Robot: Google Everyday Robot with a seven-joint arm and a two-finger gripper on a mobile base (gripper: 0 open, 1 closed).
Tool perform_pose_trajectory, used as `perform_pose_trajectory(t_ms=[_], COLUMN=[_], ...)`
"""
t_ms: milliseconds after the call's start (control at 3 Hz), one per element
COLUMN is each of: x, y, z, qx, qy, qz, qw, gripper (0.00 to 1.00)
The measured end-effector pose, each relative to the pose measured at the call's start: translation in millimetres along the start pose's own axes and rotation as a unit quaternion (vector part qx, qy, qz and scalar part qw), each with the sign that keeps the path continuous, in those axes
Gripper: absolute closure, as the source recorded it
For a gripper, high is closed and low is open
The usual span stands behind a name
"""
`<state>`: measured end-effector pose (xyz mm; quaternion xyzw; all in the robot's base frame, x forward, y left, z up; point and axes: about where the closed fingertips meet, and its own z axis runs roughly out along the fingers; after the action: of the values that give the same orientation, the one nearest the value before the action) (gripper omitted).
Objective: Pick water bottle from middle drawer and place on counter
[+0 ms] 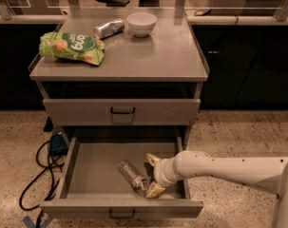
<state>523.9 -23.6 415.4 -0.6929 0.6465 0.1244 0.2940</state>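
The water bottle's long side [134, 175] is toward my open gripper, so I need to push outward, turning the bottle until one end [140, 185] points at my gripper, and then grab that end.
The middle drawer [93, 163] is pulled out below the counter [153, 56]. On its floor, right of centre, the clear water bottle [132, 176] lies on its side at a slant. My gripper [152, 175] reaches into the drawer from the right on a white arm. It is open, with one tan fingertip [151, 158] behind the bottle's right end and the other at the bottle's near end, close to the drawer front. Nothing is held.
On the counter lie a green snack bag [72, 46], a silvery can [109, 28] and a white bowl [141, 23]. A shut drawer [120, 111] sits above the open one. Black cables [39, 175] and a blue box lie on the floor at left.
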Motion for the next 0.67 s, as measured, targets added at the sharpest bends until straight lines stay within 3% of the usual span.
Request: perform_pose_trajectory(t_ms=[333, 667], x=[-28.7, -22.2], y=[-4.7, -4.5], z=[-3.5, 6.2], qx=[0.012, 0.003], qy=[-0.028, -0.023], qz=[-0.021, -0.016], qw=[0.9993, 0.9996], gripper=[0.00, 0.00])
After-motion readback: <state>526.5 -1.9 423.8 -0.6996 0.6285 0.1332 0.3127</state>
